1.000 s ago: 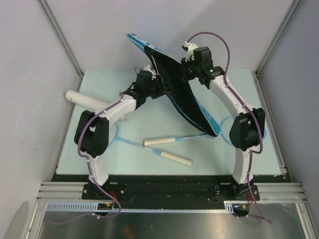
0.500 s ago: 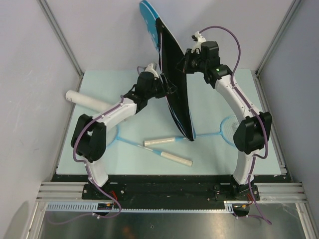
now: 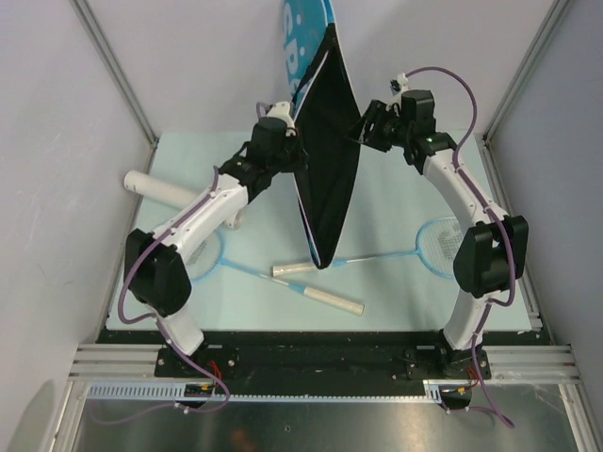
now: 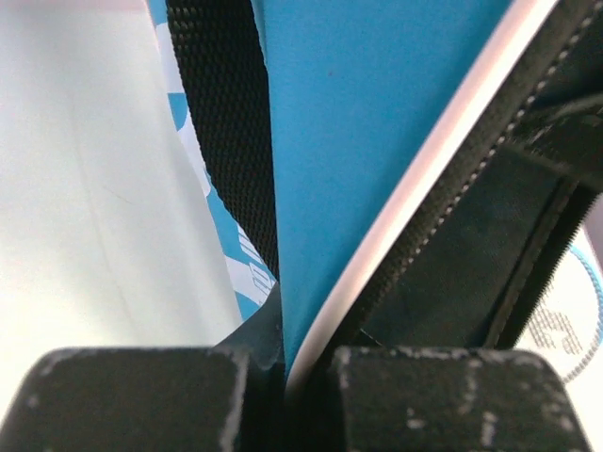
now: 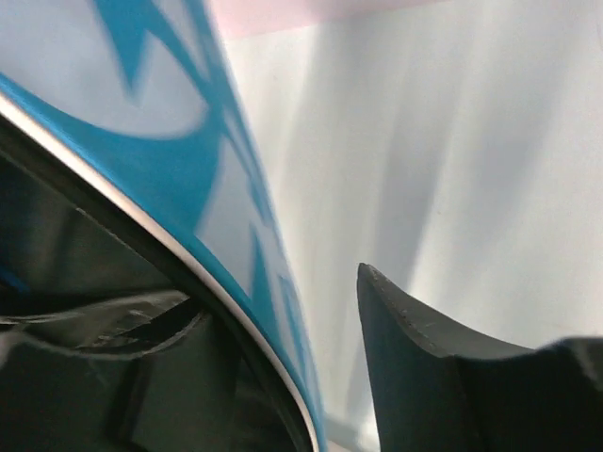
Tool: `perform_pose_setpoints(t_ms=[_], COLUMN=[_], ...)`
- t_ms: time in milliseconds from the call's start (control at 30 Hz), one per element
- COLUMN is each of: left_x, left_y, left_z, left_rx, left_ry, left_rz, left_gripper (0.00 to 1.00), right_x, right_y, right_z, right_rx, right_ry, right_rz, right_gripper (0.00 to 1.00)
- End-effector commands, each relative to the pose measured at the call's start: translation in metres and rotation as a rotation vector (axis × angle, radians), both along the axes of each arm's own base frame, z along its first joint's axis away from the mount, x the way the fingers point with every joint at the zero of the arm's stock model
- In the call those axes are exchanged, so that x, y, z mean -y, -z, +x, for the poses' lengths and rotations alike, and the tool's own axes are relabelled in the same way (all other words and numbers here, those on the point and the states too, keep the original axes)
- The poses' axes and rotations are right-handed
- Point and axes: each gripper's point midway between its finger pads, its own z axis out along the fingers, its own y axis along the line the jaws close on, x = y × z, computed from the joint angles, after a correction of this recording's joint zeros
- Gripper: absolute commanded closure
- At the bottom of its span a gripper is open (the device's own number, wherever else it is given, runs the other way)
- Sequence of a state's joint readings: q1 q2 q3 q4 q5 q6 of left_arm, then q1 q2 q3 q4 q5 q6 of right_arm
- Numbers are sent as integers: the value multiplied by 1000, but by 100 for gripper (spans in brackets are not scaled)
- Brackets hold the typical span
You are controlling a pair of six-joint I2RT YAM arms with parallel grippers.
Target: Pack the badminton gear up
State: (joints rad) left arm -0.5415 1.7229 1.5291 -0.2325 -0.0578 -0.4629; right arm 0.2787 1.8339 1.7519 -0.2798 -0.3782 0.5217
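Note:
My left gripper is to tilt the bag aside, because the upper racket lies crosswise under the bag's lower tip (image 3: 323,260). Next, my right gripper takes that racket's shaft (image 3: 382,256) meanwhile.
The long blue racket bag (image 3: 325,160) stands nearly upright over the middle of the table, its black inside facing the top camera. My left gripper (image 3: 299,156) is shut on the bag's blue, white-piped edge (image 4: 377,282), pinched at the fingertips (image 4: 287,363). My right gripper (image 3: 362,132) is open at the bag's right edge (image 5: 141,141); one finger (image 5: 424,358) stands apart from the fabric. Two light-blue rackets lie on the table. One handle (image 3: 301,269) leads to a head (image 3: 439,243) at the right. The other handle (image 3: 332,299) leads to a head (image 3: 202,250) at the left. A white tube (image 3: 162,190) lies at the left.
The pale green table top (image 3: 396,292) is bounded by grey walls with metal posts at the back corners. The bag's lower tip (image 3: 318,262) hangs just above the upper racket's shaft. The left arm reaches over the tube's inner end.
The bag swung from a slant to nearly upright. My left gripper closed on its edge. My right gripper opened and let go of it, shifting right.

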Motion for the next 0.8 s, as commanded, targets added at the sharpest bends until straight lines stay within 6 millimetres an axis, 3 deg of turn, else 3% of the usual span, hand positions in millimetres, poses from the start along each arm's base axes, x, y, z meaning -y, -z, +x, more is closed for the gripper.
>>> perform_pose_setpoints(t_ms=[0,33,67,133,167,200,267,300,333,367,400,467,633,767], left_x=[-27,-26,-22,-20,-17,-15,-17,-18,-19,-19,-18,-11,-1,4], left_y=[-77,-72,-71,-59,-69,-58,-54,-54,-50,-49,-51,-47,-49,-44], left_z=[4,4,10,11,15,19,18,17,16,15,11,4,-17,-27], left_rx=[179,162,163,137,151,128,104,103,94,91,95,87,101,118], left_ry=[-27,-14,0,49,60,79,86,83,83,86,101,156,246,302], left_rz=[128,154,168,234,241,278,305,306,310,306,302,294,291,334], left_gripper=[100,100,100,100,100,100,100,100,100,100,100,100,100,100], right_x=[12,12,14,19,21,29,41,51,56,62,71,87,104,101], right_y=[20,24,32,35,36,34,35,22,40,41,29,51,55,110], right_z=[-14,-17,-24,-34,-40,-53,-67,-80,-95,-104,-118,-139,-189,-208], right_rx=[-115,-126,-147,-143,-143,-145,-160,-143,-196,-206,-179,-269,-265,-445], right_ry=[24,24,25,21,22,36,86,126,145,162,188,263,346,452], right_rz=[-15,-19,-29,-56,-63,-74,-86,-81,-76,-65,-47,-13,75,209], right_gripper=[37,30,16,6,5,0,0,0,0,0,0,0,2,21])
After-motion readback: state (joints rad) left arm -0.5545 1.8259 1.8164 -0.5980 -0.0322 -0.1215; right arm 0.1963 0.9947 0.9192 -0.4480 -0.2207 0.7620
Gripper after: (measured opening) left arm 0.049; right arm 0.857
